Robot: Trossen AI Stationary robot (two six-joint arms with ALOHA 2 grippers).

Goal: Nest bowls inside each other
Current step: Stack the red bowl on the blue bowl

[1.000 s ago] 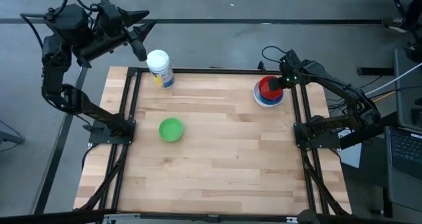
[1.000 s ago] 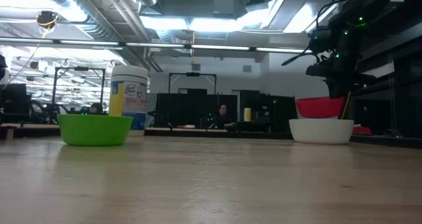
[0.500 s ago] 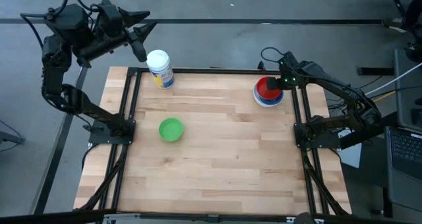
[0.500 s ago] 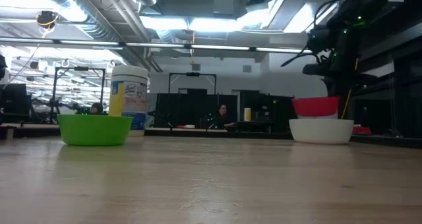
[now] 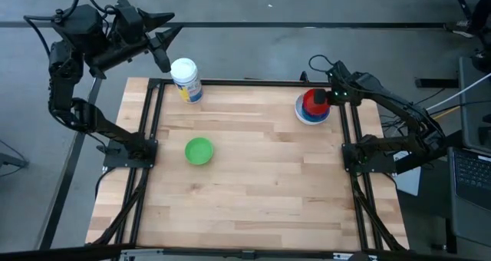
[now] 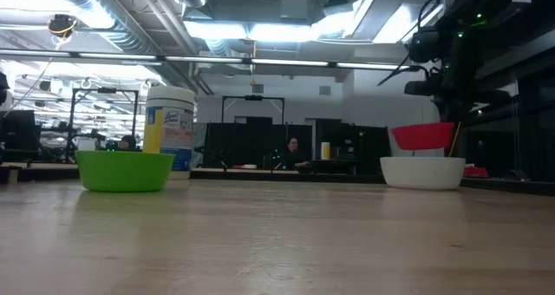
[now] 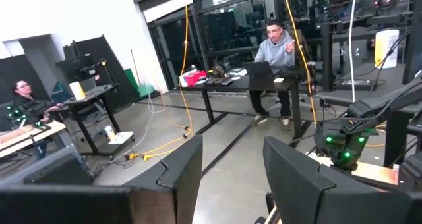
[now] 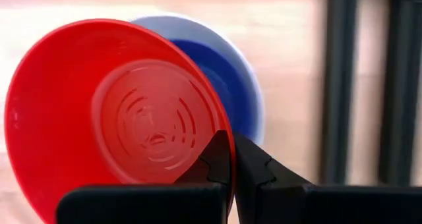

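My right gripper is holding the red bowl (image 6: 422, 136) at a slant over the dark blue bowl (image 8: 227, 85), so it should set it in, open, and then push it level with closed fingers.
A red bowl (image 5: 312, 100) hangs tilted just above a white bowl (image 6: 423, 173) at the table's far right, with my right gripper (image 5: 328, 98) shut on it. A dark blue bowl (image 8: 227, 72) sits nested in the white one. The green bowl (image 5: 199, 150) rests on its base left of the table's middle. My left gripper (image 5: 166, 44) is raised beyond the table's far left corner, open and holding nothing (image 7: 231, 165). My right gripper pinches the red bowl's rim (image 8: 226, 140), one finger (image 8: 210, 163) inside the bowl and the other (image 8: 256, 166) outside its wall. The fingers slant steeply down from the table's right side. The bowl is tilted and lifted clear above the white bowl (image 6: 422, 137).
A white-lidded cylindrical container (image 5: 186, 80) stands at the far left of the table, behind the green bowl. Black frame rails (image 5: 351, 130) run along the table's left and right sides. People sit at desks (image 7: 273, 53) in the room beyond.
My right gripper has rolled its wrist and risen slightly, keeping its hold. The red bowl has turned with it and now hangs a little higher over the white bowl.
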